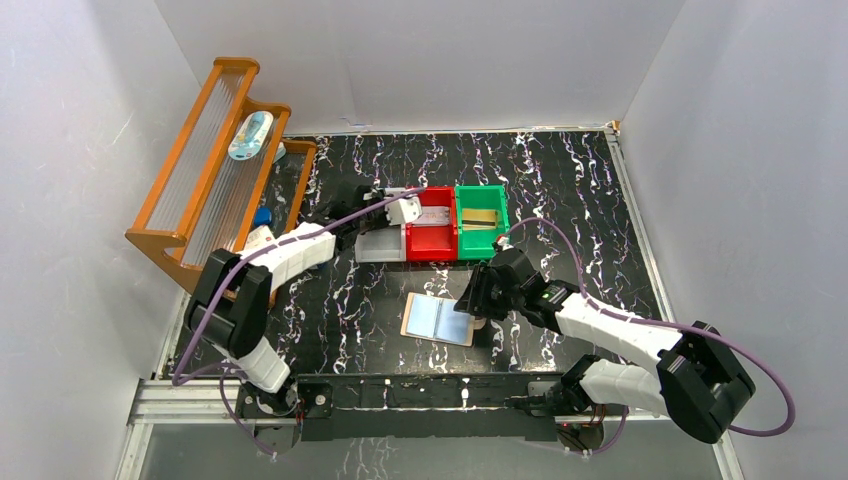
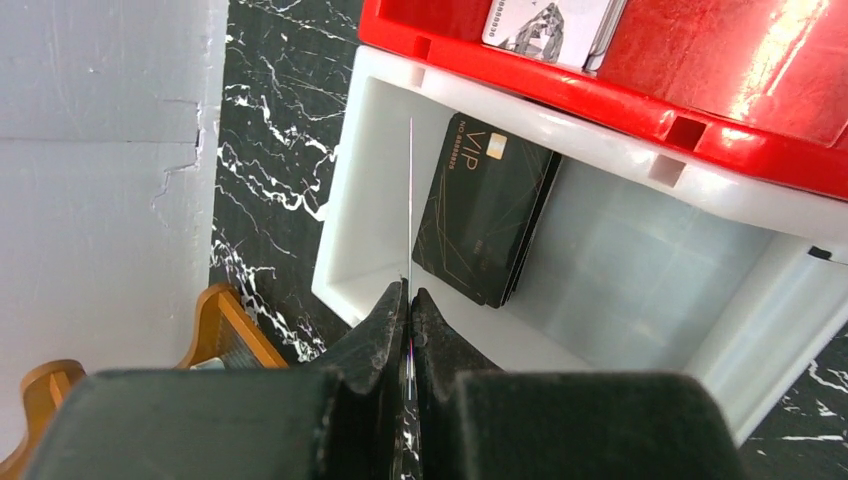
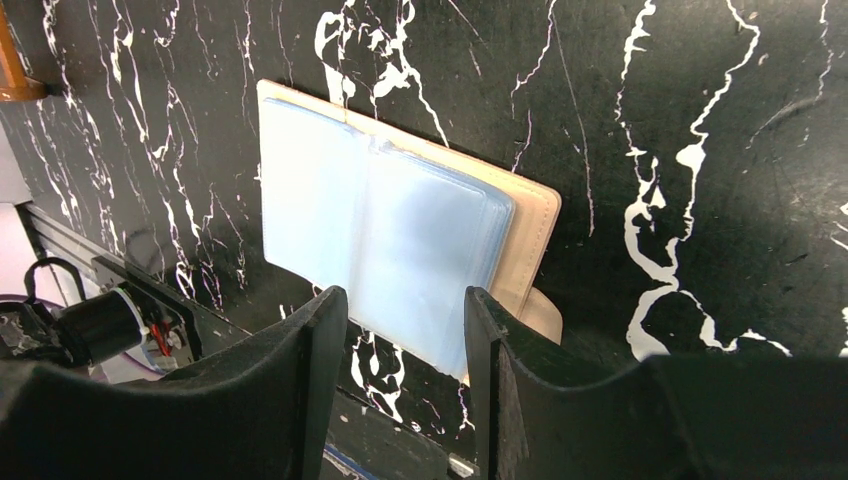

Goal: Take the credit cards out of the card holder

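Observation:
The thin credit card is hanging edge-on inside the grey bin's sides, so my left gripper goes on down toward the black VIP card before it lets go there.
The card holder lies open on the black marble table, tan outside with pale blue glossy pockets facing up and a small strap tab. My right gripper hovers open just over its near edge, a finger on each side and nothing between them; it is at the holder's right side. My left gripper is shut on a thin credit card seen edge-on, held over the pale grey bin. A black VIP card lies in that bin.
A red bin with a silver card and a green bin with a gold card stand beside the grey bin. A wooden rack fills the back left. White walls enclose the table.

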